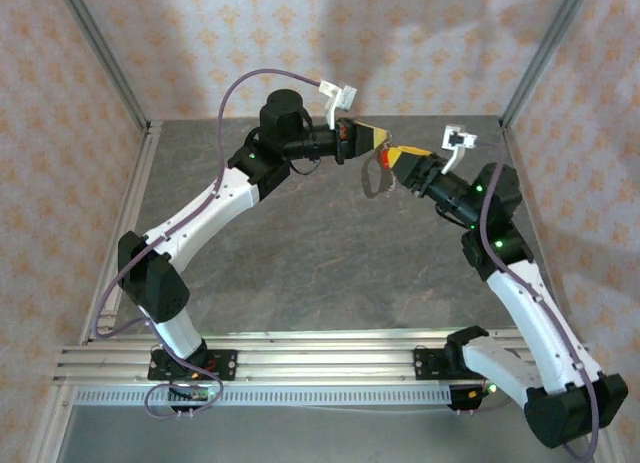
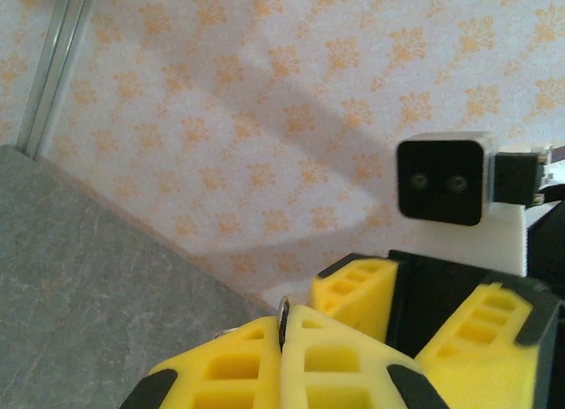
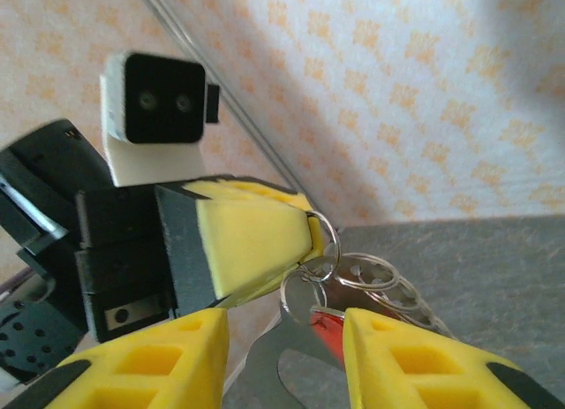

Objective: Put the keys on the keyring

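Next, I back off and come in at the keyring (image 3: 335, 241), because the red key (image 3: 327, 333) hangs against a finger of my open right gripper and the keyring is past the end of that finger.
My left gripper (image 1: 376, 135) is held high over the back of the table, shut on the thin silver keyring (image 3: 330, 235). The ring's edge pokes up between its yellow fingers (image 2: 284, 314). Hanging from the ring is a bunch with a red-headed key (image 3: 328, 335), a silver chain of links (image 3: 381, 281) and a flat grey metal piece (image 3: 287, 367). My right gripper (image 3: 284, 325) faces the left one tip to tip and is open. The red key hangs in the gap, close to its right finger (image 3: 415, 356). From above, the bunch (image 1: 377, 179) dangles below both grippers' tips.
The grey table (image 1: 330, 273) lies below, ringed by patterned walls with metal corner posts (image 1: 540, 53). Both arms arch inward from their bases on the near rail (image 1: 320, 363). The right wrist camera (image 2: 444, 179) sits just beyond my left fingers.
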Tool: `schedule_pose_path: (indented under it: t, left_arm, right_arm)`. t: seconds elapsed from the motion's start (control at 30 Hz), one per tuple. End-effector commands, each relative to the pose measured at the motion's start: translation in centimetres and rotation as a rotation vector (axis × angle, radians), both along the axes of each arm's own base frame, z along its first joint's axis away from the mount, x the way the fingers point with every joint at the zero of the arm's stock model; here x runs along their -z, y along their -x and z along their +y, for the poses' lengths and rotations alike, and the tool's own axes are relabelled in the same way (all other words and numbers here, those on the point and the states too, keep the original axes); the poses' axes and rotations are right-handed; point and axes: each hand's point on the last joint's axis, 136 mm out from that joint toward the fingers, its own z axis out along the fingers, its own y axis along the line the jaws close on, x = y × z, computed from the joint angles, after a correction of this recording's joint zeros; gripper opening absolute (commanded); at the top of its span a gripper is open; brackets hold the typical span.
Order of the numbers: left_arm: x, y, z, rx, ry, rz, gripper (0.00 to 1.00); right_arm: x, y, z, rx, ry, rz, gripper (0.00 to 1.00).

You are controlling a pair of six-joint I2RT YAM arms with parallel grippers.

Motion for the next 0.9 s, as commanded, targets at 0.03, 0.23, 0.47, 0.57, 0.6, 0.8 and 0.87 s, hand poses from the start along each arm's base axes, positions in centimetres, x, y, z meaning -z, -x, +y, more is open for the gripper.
schedule_pose_path:
  t: [0.03, 0.23, 0.47, 0.57, 0.6, 0.8, 0.87]
  left_arm:
    - [-3.9, 1.4, 0.6, -0.005, 0.074, -0.087, 0.00]
    - [-3.9, 1.4, 0.7, -0.005, 0.075, -0.088, 0.00]
    - [-3.9, 1.4, 0.8, -0.012, 0.078, -0.088, 0.00]
    - [-3.9, 1.4, 0.8, -0.013, 0.078, -0.084, 0.00]
    - [-3.9, 1.3, 0.8, -0.014, 0.079, -0.085, 0.00]
    - [-4.1, 1.3, 0.8, -0.019, 0.084, -0.087, 0.00]
    - [-4.3, 1.3, 0.9, -0.023, 0.088, -0.089, 0.00]
  right_arm:
    - [-1.4, 0.7, -1.9, 0.057, -0.051, -0.043, 0.39]
    - [-1.5, -1.0, -2.5, 0.099, -0.120, -0.007, 0.37]
    - [-1.4, -3.1, -2.1, 0.095, -0.214, 0.059, 0.28]
    - [-1.3, -3.4, -1.5, 0.080, -0.222, 0.068, 0.27]
    - [-1.3, -3.5, -1.2, 0.074, -0.220, 0.073, 0.26]
    - [0.6, -3.9, 1.4, 0.025, -0.194, 0.121, 0.22]
    - [1.4, -4.0, 2.5, 0.001, -0.184, 0.139, 0.20]
